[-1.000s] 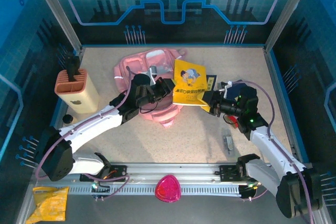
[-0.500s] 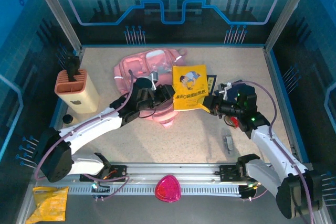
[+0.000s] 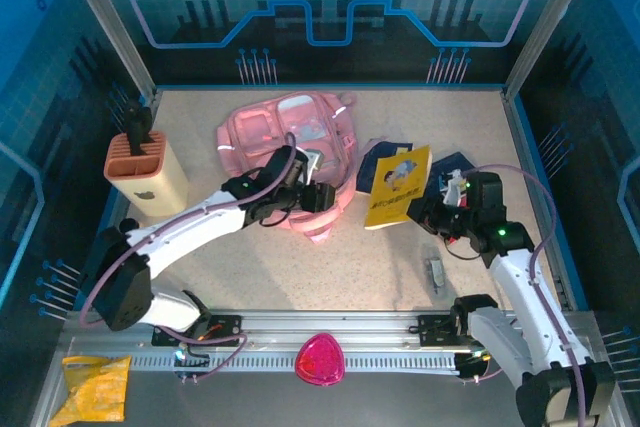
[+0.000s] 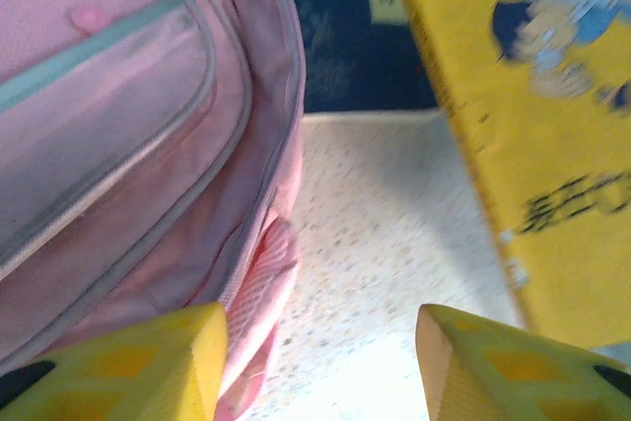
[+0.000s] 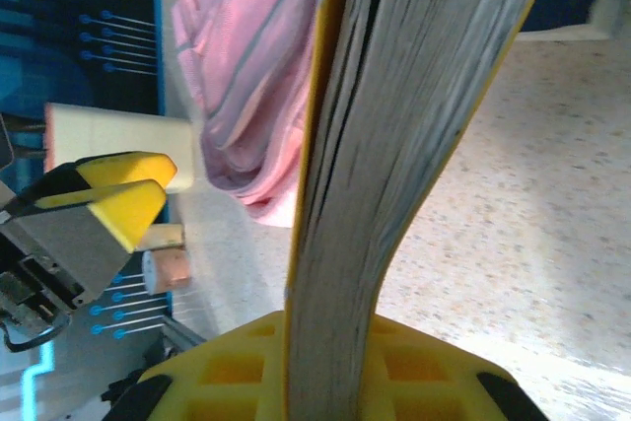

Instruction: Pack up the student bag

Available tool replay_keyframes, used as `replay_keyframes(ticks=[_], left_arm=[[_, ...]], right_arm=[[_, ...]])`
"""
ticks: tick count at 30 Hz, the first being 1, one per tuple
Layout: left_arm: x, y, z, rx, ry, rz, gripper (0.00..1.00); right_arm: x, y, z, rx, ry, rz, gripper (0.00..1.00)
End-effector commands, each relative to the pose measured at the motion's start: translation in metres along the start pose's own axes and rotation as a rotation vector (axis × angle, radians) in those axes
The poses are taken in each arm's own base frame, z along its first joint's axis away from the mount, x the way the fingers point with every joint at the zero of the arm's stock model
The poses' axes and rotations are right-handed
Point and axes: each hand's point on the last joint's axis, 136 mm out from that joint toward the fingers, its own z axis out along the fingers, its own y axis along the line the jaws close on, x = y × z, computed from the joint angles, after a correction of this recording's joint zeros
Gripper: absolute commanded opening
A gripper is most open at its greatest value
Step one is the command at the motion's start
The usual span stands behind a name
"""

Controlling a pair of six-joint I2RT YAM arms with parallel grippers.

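The pink student bag's loose edge (image 4: 280,150) will bend up and open the bag's opening when I lift, because it stands apart from the bag's crumpled fold (image 4: 269,268) below.
The pink student bag (image 3: 285,137) lies at the back centre of the table; its seams and mesh side (image 4: 148,145) show in the left wrist view. My left gripper (image 3: 324,197) hangs open at the bag's near right edge, and its yellow fingertips (image 4: 148,362) have a bit of that pink edge and bare table between them. My right gripper (image 3: 432,211) is shut on a yellow picture book (image 3: 398,185), which it holds tilted up on edge just right of the bag. The book's page edge (image 5: 394,145) rises straight out of the jaws.
A dark blue book (image 3: 455,163) lies flat under and behind the yellow one. A beige pen holder (image 3: 147,172) stands at the left. A small grey object (image 3: 436,272) lies near the right arm. A magenta rounded triangle (image 3: 320,359) and a yellow packet (image 3: 95,387) sit by the front rail.
The right gripper has drawn the yellow book rightward off the bag and tipped it up on edge. The left gripper has slid down to the bag's near right edge, so more bag shows.
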Motion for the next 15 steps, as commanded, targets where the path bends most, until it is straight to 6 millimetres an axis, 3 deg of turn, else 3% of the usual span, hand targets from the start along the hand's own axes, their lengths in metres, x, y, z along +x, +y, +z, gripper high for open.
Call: replay_keyframes(ticks=[1,15], left_arm=[[0.003,0.002,0.014,-0.040,0.060,0.222,0.56],[-0.013,0.019,0.074,-0.156,0.089,0.374,0.55]], right_arm=[[-0.006,0.002,-0.011,0.018,-0.029,-0.074,0.00],[-0.007,-0.010,-0.008,0.041,-0.031,-0.066,0.00]])
